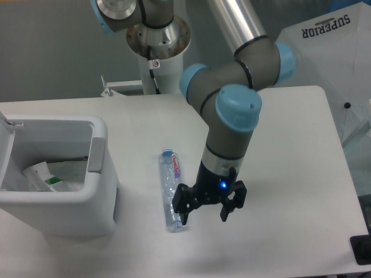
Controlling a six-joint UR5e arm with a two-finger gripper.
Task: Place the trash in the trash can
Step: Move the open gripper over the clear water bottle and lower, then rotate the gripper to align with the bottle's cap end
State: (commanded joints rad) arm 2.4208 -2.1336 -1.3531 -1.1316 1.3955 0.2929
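Observation:
The crushed bottle will tilt with its cap end down when I lift it, because my gripper is near the crushed bottle's lower end, a long way from the blue cap.
A crushed clear plastic bottle with a blue cap and red-purple label lies on the white table, cap pointing away from the front edge. My gripper hovers open just right of the bottle's lower end, its left finger close to the bottle, nothing held between the fingers. At the left stands the light grey trash can with its lid open. Inside it, on the white liner, lies a crumpled white wrapper with green print.
A white folded umbrella-like cover marked SUPERIOR stands beyond the table's right rear corner. The robot base rises behind the table's far edge. A dark object sits at the front right corner.

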